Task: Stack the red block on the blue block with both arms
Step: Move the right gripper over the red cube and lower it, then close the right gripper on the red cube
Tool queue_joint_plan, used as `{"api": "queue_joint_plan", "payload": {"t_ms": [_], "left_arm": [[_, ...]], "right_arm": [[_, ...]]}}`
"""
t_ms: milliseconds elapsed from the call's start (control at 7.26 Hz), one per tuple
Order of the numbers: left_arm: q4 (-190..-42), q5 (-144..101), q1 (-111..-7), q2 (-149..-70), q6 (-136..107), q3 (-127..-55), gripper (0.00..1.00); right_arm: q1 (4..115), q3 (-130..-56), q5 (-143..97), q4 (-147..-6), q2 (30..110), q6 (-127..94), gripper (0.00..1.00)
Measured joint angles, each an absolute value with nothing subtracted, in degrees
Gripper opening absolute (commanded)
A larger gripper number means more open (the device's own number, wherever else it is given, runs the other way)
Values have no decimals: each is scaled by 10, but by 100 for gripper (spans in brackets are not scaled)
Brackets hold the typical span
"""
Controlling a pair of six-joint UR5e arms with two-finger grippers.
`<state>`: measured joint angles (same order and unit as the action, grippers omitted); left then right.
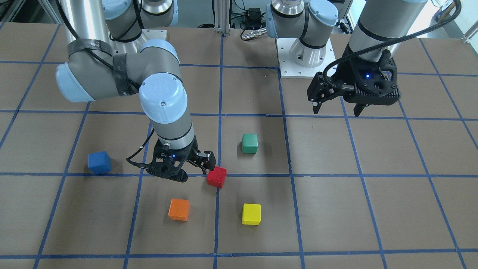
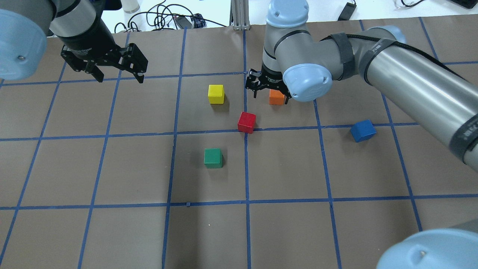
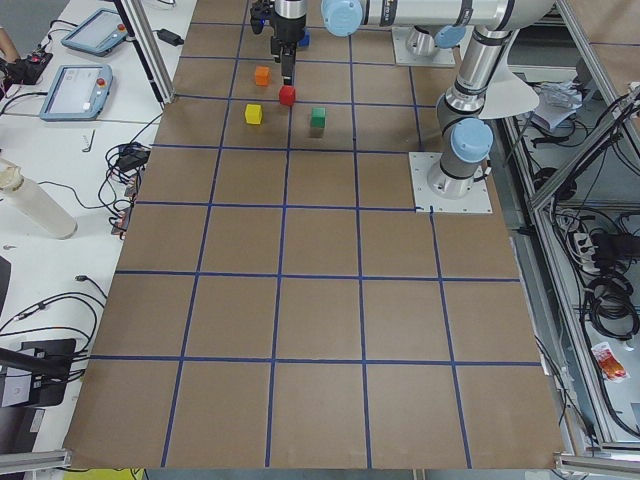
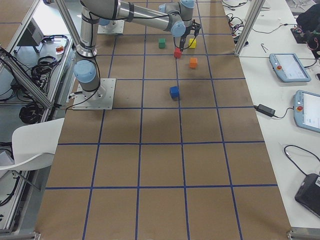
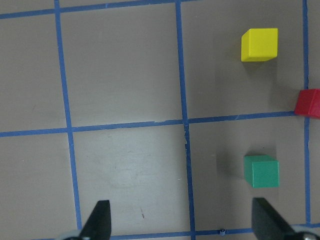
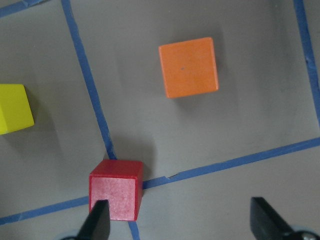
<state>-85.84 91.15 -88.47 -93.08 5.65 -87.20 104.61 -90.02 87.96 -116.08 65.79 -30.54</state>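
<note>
Blue tape lines (image 1: 233, 175) come together at the red block (image 1: 217, 177) from different sides. So I should expect a hidden tape crossing under the block when I lift it.
The red block (image 1: 217, 176) lies on a blue tape line near the table's middle; it also shows in the overhead view (image 2: 247, 122). The blue block (image 1: 99, 162) sits alone toward the robot's right (image 2: 363, 130). My right gripper (image 1: 186, 170) hovers open and empty just beside the red block. In the right wrist view (image 6: 180, 212) the red block (image 6: 115, 190) lies by one fingertip, off to the side of the gap. My left gripper (image 1: 338, 110) is open and empty, raised far off on the robot's left (image 2: 119, 76).
An orange block (image 1: 179, 209) lies beyond the right gripper, a yellow block (image 1: 251, 214) beside it, and a green block (image 1: 249, 144) nearer the robot's base. All rest on the brown table with blue tape grid (image 1: 336, 209).
</note>
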Motion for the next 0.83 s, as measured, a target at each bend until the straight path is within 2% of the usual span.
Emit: {"api": "queue_joint_plan", "payload": {"t_ms": [413, 826], "left_arm": [[-880, 912, -889, -955, 57, -830, 100], [-892, 916, -901, -963, 56, -827, 100]], "right_arm": [[1074, -898, 879, -1193, 616, -344, 100], [1083, -898, 852, -1209, 590, -347, 100]]}}
